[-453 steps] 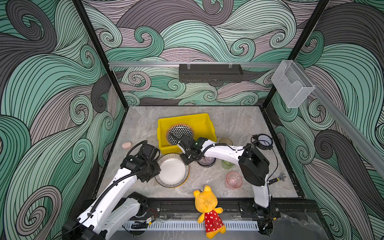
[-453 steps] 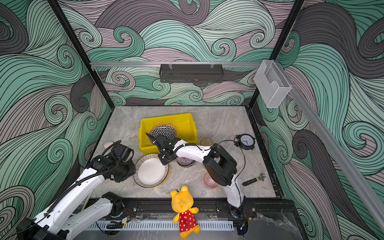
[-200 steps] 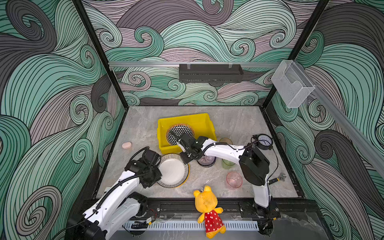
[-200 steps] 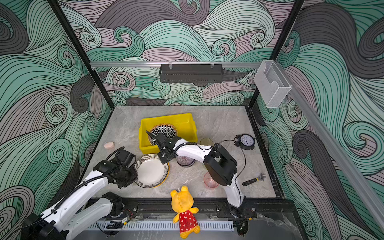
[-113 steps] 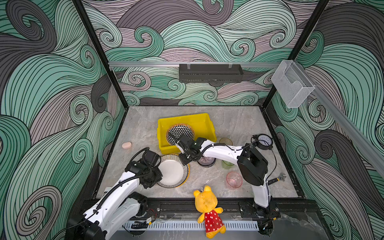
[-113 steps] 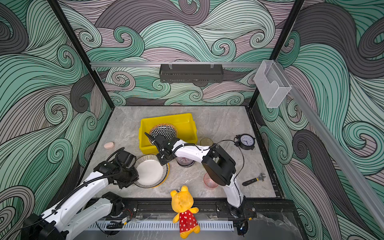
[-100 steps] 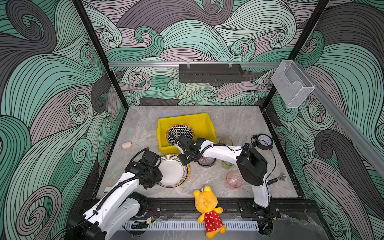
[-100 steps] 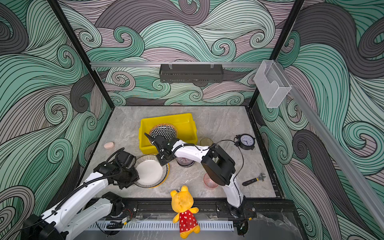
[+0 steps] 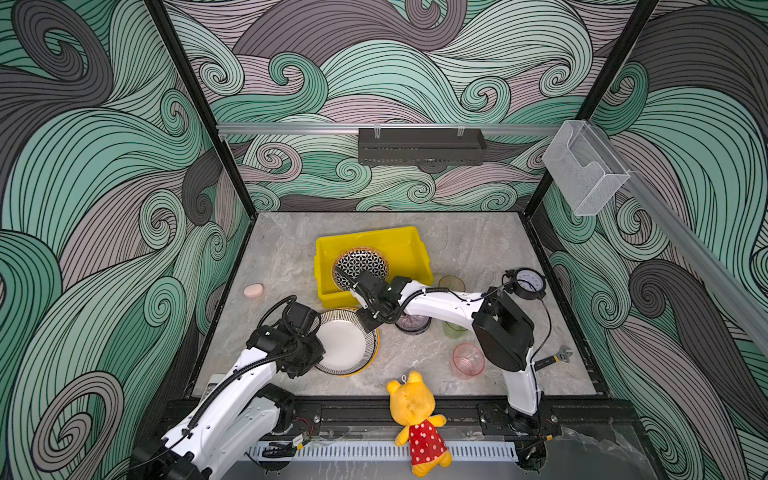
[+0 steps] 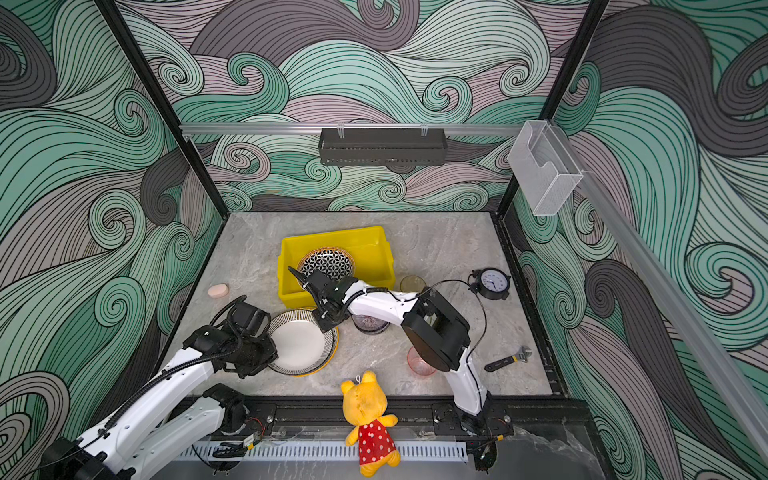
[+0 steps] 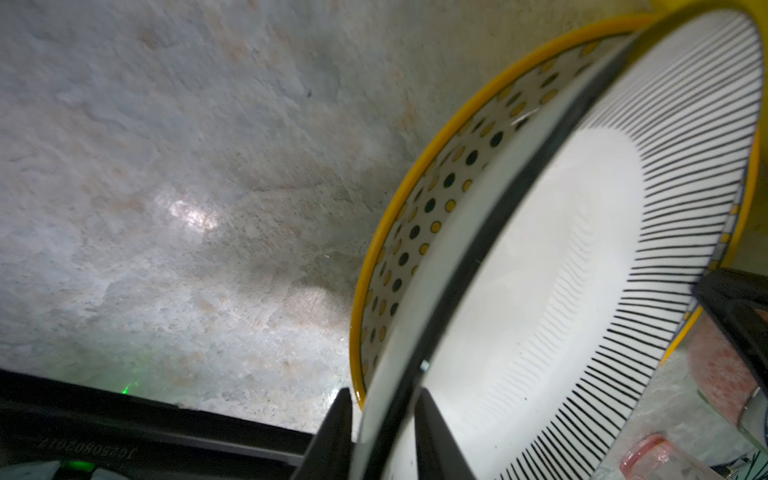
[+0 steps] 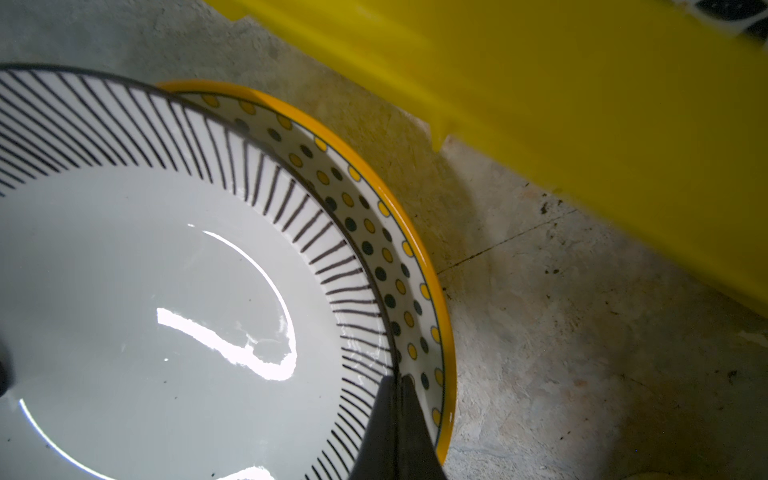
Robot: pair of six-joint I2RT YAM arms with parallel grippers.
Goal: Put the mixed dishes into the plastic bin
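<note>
Next, my right gripper backs clear of the striped-rim plate's far rim (image 9: 373, 335), where it blocks the way to the bin, before my left gripper lifts the plate (image 9: 342, 348).
The yellow plastic bin (image 9: 365, 233) (image 10: 332, 235) holds a black-white geometric plate (image 9: 361, 266). In front of it a striped-rim plate (image 9: 345, 343) (image 11: 582, 249) (image 12: 145, 270) lies tilted on a dotted-rim plate (image 11: 436, 199) (image 12: 386, 224). My left gripper (image 9: 319, 347) (image 11: 382, 399) is shut on the striped plate's left rim, one finger above and one below, and that side is raised. My right gripper (image 9: 368, 324) (image 12: 398, 380) is shut on the striped plate's far rim, over the dotted one. A purple-striped bowl (image 9: 411, 322) and green (image 9: 455, 328), pink (image 9: 468, 359) and amber (image 9: 451, 284) cups stand on the right.
A yellow plush bear (image 9: 415, 411) lies at the front edge. A clock (image 9: 525, 282) and a wrench (image 9: 552, 357) sit at the right, a pink oval block (image 9: 253, 290) at the left. A black rack (image 9: 419, 145) and a clear box (image 9: 586, 170) hang on the walls.
My left gripper has lowered at the striped plate's rim and narrowed on it. The plate's left side has tipped up. My right gripper has closed on the far rim.
</note>
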